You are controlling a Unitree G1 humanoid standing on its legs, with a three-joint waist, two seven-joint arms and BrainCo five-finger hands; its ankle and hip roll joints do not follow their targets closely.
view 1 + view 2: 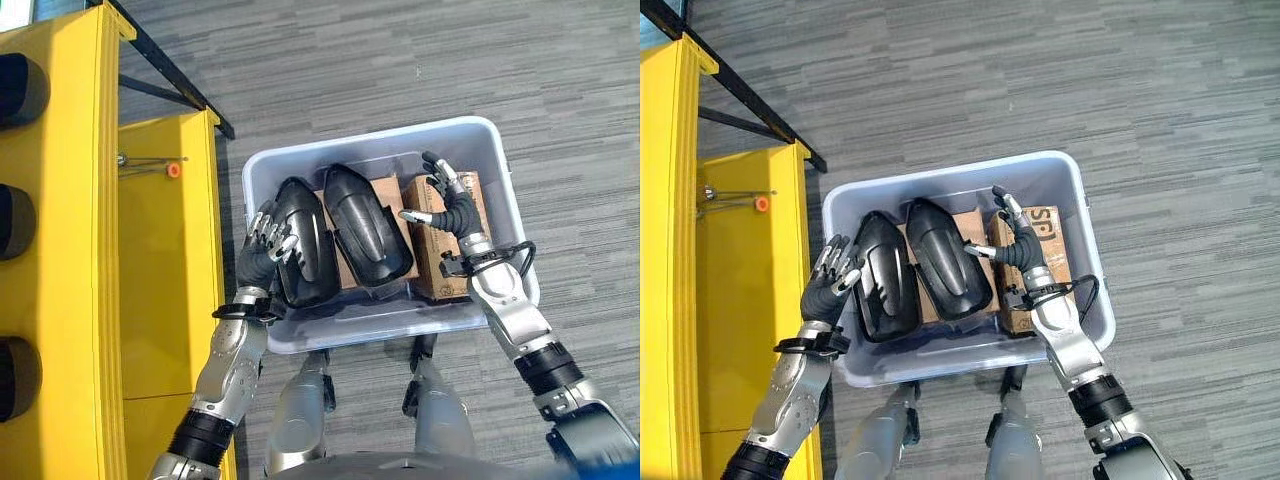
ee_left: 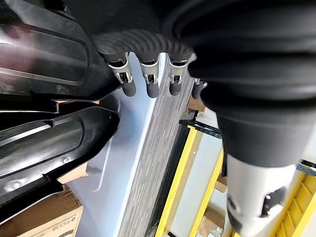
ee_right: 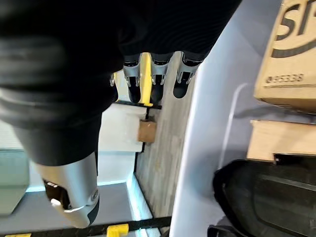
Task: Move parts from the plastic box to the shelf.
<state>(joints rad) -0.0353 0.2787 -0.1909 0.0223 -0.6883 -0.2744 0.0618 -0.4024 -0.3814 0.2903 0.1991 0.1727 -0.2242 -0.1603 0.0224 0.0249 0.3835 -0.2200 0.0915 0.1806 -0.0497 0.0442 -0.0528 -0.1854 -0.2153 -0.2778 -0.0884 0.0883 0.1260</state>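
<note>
My gripper will lift the black part [image 1: 368, 225] by one edge, and the part should stay stiff and tilt as one piece, because raised walls [image 1: 397, 238] brace its moulded shell.
A pale grey plastic box [image 1: 385, 137] sits on the floor in front of me. Inside it, two black moulded parts lie side by side, the left part [image 1: 308, 250] and the right part [image 1: 367, 228], on top of brown cardboard boxes [image 1: 440, 250]. My left hand [image 1: 268, 240] hovers above the left part's outer edge, open. My right hand [image 1: 452, 208] hovers open over the cardboard at the box's right side, fingers [image 3: 155, 84] spread and thumb pointing towards the right part. The yellow shelf [image 1: 60, 250] stands to my left.
The shelf's lower yellow block [image 1: 165, 260] nearly touches the box's left wall and carries a small orange knob [image 1: 173, 170]. A black metal frame [image 1: 170, 75] runs across the grey carpet behind the shelf. The rounded ends of black parts [image 1: 15, 222] line the shelf's far left.
</note>
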